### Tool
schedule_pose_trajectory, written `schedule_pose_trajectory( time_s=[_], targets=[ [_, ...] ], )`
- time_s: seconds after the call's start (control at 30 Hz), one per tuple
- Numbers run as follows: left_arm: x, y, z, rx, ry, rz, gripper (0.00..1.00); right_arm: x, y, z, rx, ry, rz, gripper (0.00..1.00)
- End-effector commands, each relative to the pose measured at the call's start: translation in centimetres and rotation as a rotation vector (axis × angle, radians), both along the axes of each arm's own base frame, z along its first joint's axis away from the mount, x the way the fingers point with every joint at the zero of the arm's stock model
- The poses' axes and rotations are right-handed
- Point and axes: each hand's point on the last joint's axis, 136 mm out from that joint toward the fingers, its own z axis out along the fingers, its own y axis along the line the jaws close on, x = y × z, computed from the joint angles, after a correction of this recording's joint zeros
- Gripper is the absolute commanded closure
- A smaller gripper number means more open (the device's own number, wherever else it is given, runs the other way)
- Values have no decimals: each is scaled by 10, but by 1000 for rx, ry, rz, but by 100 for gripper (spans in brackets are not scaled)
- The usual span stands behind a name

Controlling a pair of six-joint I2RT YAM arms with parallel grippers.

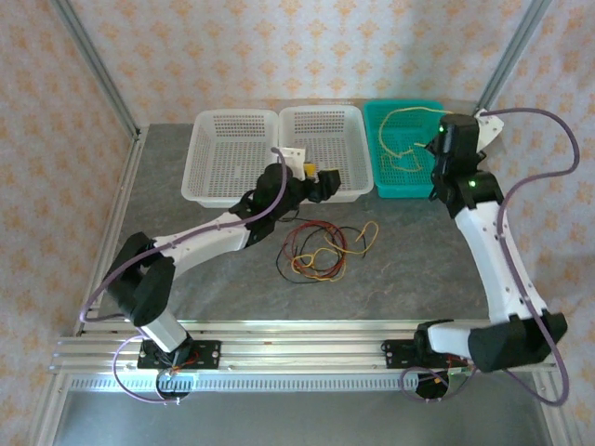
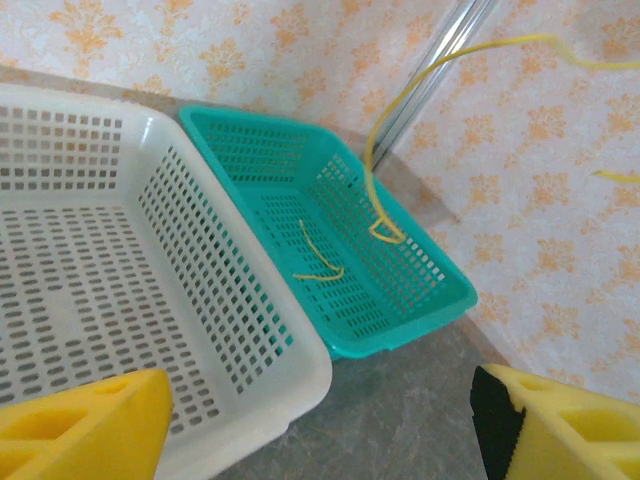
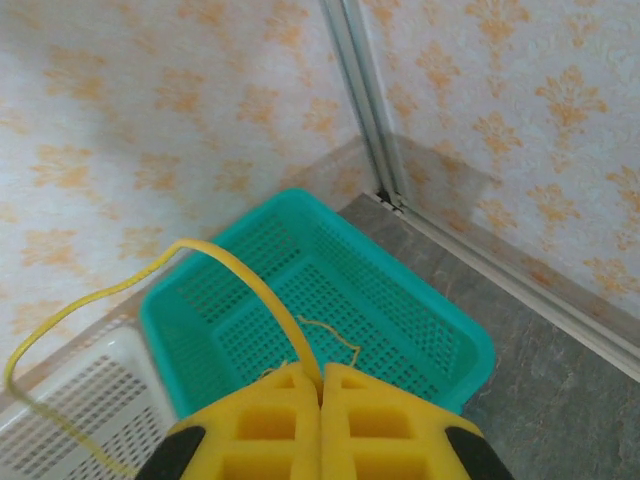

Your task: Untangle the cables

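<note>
I should keep going down with my right gripper, as the raised yellow cable (image 1: 382,135) hangs over the teal basket, free of the tangle, and let go near the teal basket's bottom (image 1: 411,160).
A tangle of red, black and yellow cables (image 1: 316,249) lies on the grey table in front of the baskets. One yellow cable (image 3: 230,265) arcs up from the teal basket (image 3: 470,340), and my right gripper (image 3: 321,385) is shut on it above that basket. From above, the right gripper (image 1: 435,146) hangs over the teal basket (image 1: 405,190), with the yellow cable (image 1: 402,119) looping inside. My left gripper (image 2: 320,430) is open with nothing between its fingers, low over the table by the white basket's corner. It faces the teal basket (image 2: 420,330) and the raised yellow cable (image 2: 400,100).
Two white mesh baskets (image 1: 232,139) (image 1: 321,130) stand left of the teal one along the back. The left gripper (image 1: 321,183) hovers at the middle basket's front rim (image 2: 300,380). Metal frame posts (image 1: 93,65) and papered walls enclose the table.
</note>
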Motion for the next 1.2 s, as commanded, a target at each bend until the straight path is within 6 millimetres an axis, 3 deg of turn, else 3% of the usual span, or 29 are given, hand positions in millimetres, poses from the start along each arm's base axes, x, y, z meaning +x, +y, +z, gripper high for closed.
schedule_pose_trajectory(
  time_s=[0.0, 0.27, 0.43, 0.63, 0.83, 1.17],
  targets=[
    [9, -12, 0, 51, -17, 19, 19, 27, -10, 4, 80, -53, 9, 100],
    [24, -65, -6, 128, -33, -23, 18, 78, -47, -67, 186, 70, -64, 100],
    [34, -87, -19, 162, -19, -39, 18, 107, -49, -105, 275, 142, -14, 100],
    [44, -91, -28, 185, 2, -17, 18, 129, -45, -146, 310, 219, 9, 100],
    [48, -88, -52, 205, 46, 10, 18, 147, -40, -192, 323, 312, 48, 100],
    [47, -85, -72, 227, 87, 15, 18, 157, -28, -248, 344, 435, 100, 100]
  ],
)
